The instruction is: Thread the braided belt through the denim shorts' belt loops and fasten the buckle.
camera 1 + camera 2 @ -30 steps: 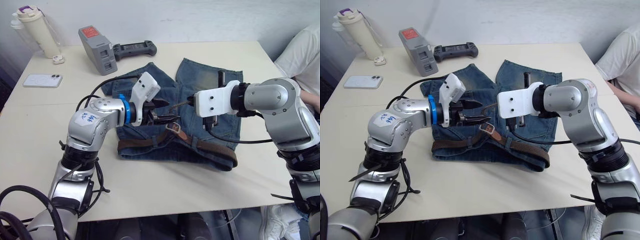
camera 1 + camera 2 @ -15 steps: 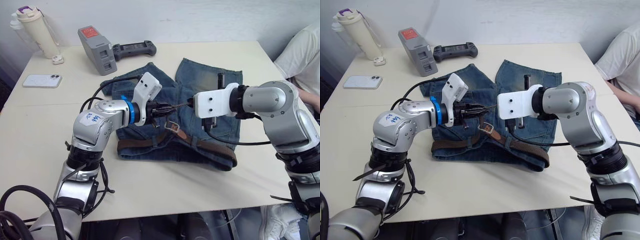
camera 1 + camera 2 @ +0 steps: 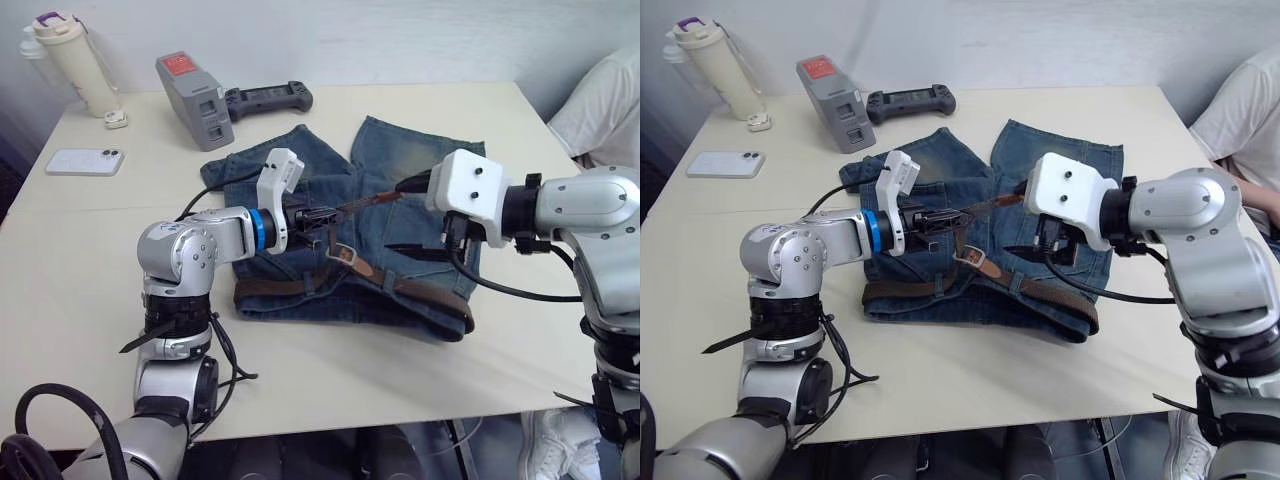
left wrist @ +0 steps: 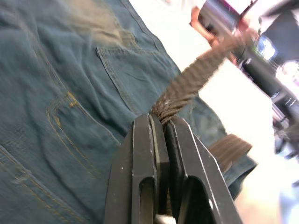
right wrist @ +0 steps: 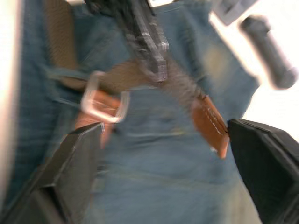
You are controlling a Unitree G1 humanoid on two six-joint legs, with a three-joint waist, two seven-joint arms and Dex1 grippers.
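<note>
My gripper will bend the denim waistband up along with the buckle's leather end [image 3: 364,268] when it lifts that end, because the braided belt runs under a belt loop [image 3: 389,281] near the buckle.
The denim shorts [image 3: 410,150] lie flat in the middle of the table. The braided belt [image 3: 440,297] runs along their waistband under a belt loop [image 3: 313,279]. Its silver buckle [image 3: 345,253] rests on the denim near the centre. My left gripper [image 3: 322,215] is shut on the belt's free end [image 4: 187,86], which rises off the shorts toward the tan tip [image 5: 210,123]. My right gripper [image 3: 408,217] stands open just right of that tip, one finger above and one below, touching nothing.
At the back left are a cream bottle [image 3: 75,60], a white phone [image 3: 85,160], a grey device [image 3: 195,87] and a black controller [image 3: 268,98]. A person in white [image 3: 610,100] sits at the right edge.
My left gripper closed on the belt's free end. My right gripper then opened, let go of the tip and drew back a little to the right.
</note>
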